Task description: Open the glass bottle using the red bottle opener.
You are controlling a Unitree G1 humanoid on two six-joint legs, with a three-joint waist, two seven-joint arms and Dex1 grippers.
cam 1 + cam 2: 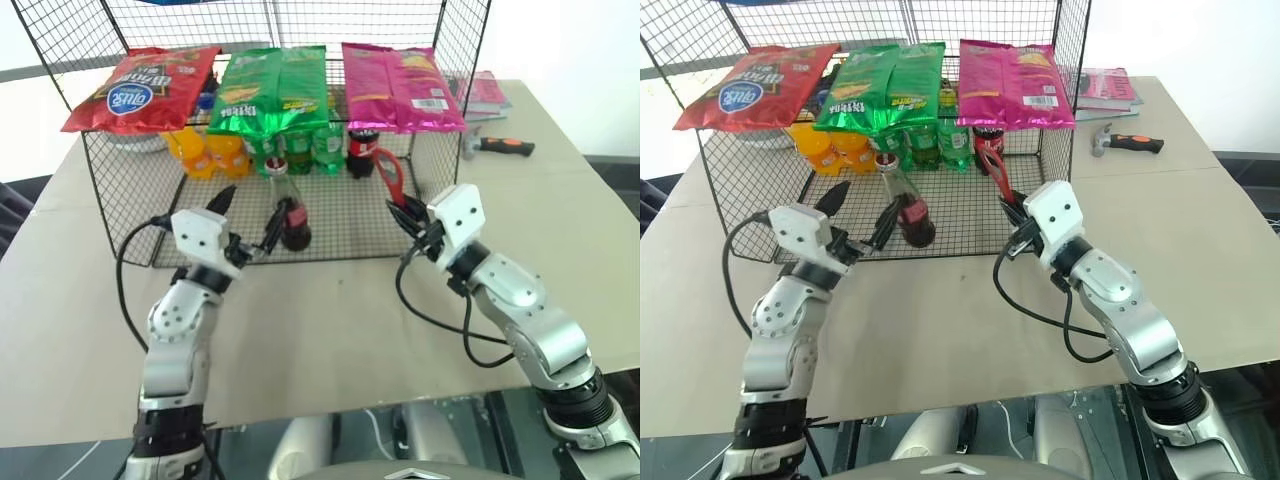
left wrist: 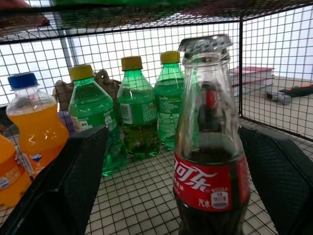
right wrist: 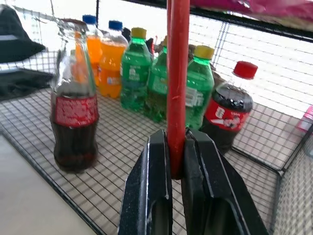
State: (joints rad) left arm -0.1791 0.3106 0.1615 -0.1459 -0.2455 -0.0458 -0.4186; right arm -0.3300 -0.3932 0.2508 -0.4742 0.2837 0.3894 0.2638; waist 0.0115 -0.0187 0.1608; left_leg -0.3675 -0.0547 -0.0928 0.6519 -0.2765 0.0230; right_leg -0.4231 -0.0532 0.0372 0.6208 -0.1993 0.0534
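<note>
I am looking at a crimped metal rim [image 2: 205,45] on the glass bottle's cap [image 1: 277,164], so the cap will tip up and come off in one piece when I lever the opener.
The glass bottle [image 1: 291,218] stands upright on the wire floor at the front of the rack, with dark cola, a red label and its cap [image 2: 205,45] on. My left gripper [image 1: 254,200] is open at the rack's front. In the left wrist view the glass bottle [image 2: 210,161] stands between the two spread fingers [image 2: 63,186], closer to one, with no contact visible. My right gripper [image 1: 408,213] is shut on the narrow end of the red bottle opener [image 1: 390,175]. The opener [image 3: 177,73] points up, to the right of the bottle.
A black wire rack [image 1: 120,215] holds orange soda bottles [image 1: 205,150], green bottles [image 1: 300,145] and a dark soda bottle with a red cap [image 1: 360,150]. Chip bags [image 1: 275,90] lie on its top. An orange-handled hammer [image 1: 500,146] and books [image 1: 485,90] lie on the table to the right.
</note>
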